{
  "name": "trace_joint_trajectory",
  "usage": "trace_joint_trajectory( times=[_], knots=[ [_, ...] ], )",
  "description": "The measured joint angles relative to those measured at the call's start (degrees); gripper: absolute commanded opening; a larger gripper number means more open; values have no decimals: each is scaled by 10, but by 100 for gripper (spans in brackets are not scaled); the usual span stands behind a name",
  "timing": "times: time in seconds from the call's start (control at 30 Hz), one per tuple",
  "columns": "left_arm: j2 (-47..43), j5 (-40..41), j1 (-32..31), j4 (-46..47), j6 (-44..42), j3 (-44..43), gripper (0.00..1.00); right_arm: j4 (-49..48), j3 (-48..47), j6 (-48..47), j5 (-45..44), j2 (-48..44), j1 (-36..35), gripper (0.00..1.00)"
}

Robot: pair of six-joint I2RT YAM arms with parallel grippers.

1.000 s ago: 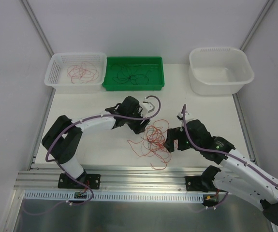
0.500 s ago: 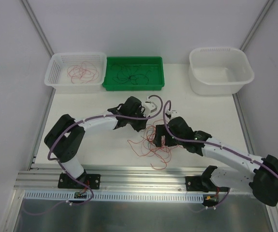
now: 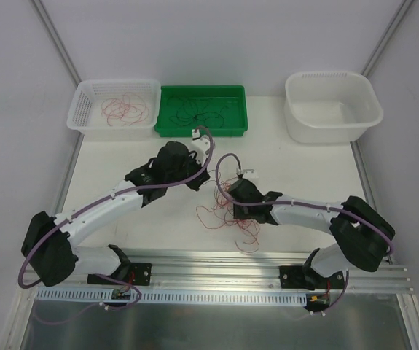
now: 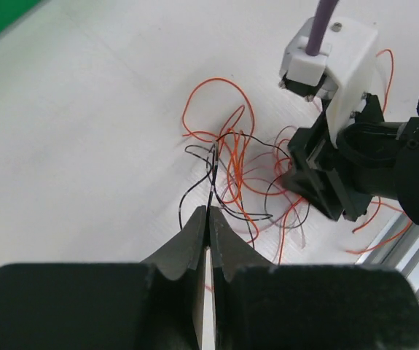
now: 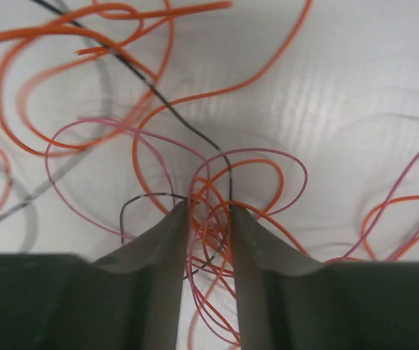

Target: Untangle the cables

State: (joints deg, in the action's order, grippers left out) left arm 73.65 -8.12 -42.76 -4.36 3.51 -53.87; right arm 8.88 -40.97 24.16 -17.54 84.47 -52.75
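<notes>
I should pull the black cable in my left gripper toward the white basket while my right gripper holds the tangle, because the black cable loops through the orange cable pieces point(image 4: 237, 179).
The cables point(image 3: 227, 211) lie as a loose tangle of orange-red, pinkish and black wires on the white table, in front of both arms. My left gripper point(image 3: 197, 181) hangs at the tangle's upper left. In the left wrist view it point(image 4: 209, 211) is shut on a single black cable point(image 4: 213, 175) that runs in loose loops from the fingertips into the heap. My right gripper point(image 3: 232, 206) is down in the middle of the tangle. In the right wrist view its jaws point(image 5: 209, 215) stand narrowly apart with several orange and pink strands point(image 5: 208, 240) lying loose between them.
At the back stand a white basket point(image 3: 81, 109) holding reddish wires, a green tray point(image 3: 202, 130) holding dark wires, and a white tub point(image 3: 333, 131). An aluminium rail point(image 3: 216, 264) runs along the near table edge. The two grippers are close together.
My left gripper has shut on the black cable and drawn back to the left. My right arm has swung left into the tangle and its jaws have narrowed from wide open.
</notes>
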Motion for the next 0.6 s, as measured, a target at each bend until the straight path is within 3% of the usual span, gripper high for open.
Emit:
trace_joint_trajectory(
  times=[0.07,0.23,0.6],
  knots=[
    [-26,25,6,-24,4,-4,0,15,0,9,-31,0,4,15],
    [-76,65,69,-82,27,-10,0,34,29,20,-63,-33,51,3],
    [-186,174,239,-216,60,-12,0,119,67,8,-57,-249,217,3]
  ],
)
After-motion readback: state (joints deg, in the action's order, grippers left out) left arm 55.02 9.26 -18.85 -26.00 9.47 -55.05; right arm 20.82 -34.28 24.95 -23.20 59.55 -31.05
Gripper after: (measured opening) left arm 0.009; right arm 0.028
